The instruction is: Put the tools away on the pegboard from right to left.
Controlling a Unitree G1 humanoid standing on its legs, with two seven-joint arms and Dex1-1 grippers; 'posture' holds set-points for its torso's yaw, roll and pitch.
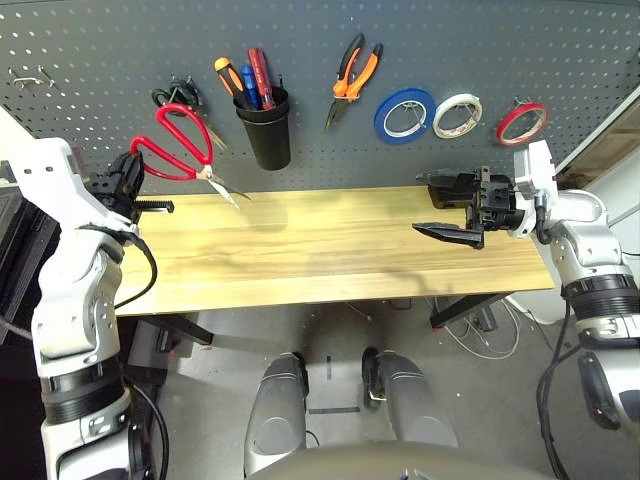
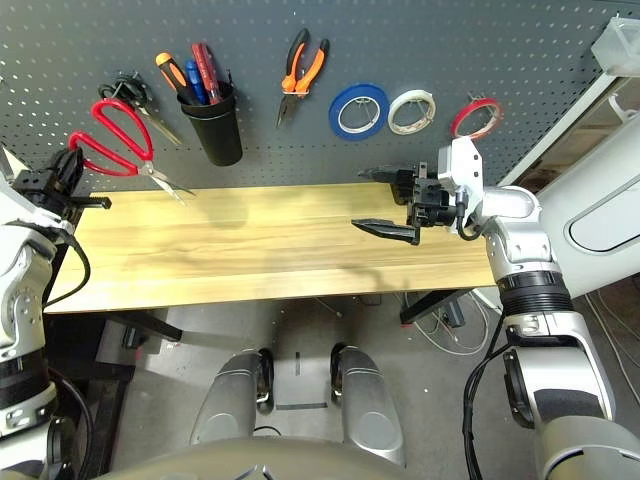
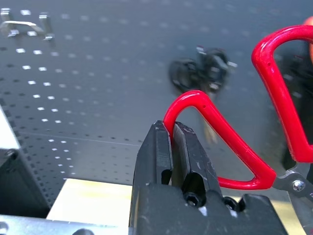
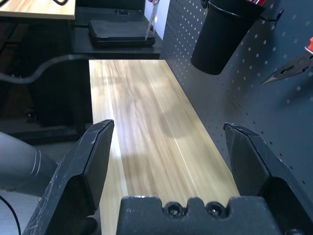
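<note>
My left gripper should keep moving the red-handled scissors' upper loop, which is free and faces the black-handled scissors' hook, toward that hook until it hangs there.
My left gripper is shut on the lower handle loop of the red-handled scissors. It holds them in front of the pegboard at the left, blades pointing down to the right, just below the black-handled scissors. In the left wrist view the fingers pinch the red loop. The red tape ring, the pliers and the red-handled screwdriver in the black cup hang on the board. My right gripper is open and empty over the table's right end.
A blue tape roll and a white one hang between the pliers and the red ring. An empty metal hook sits far left on the board. The wooden table lies bare below.
</note>
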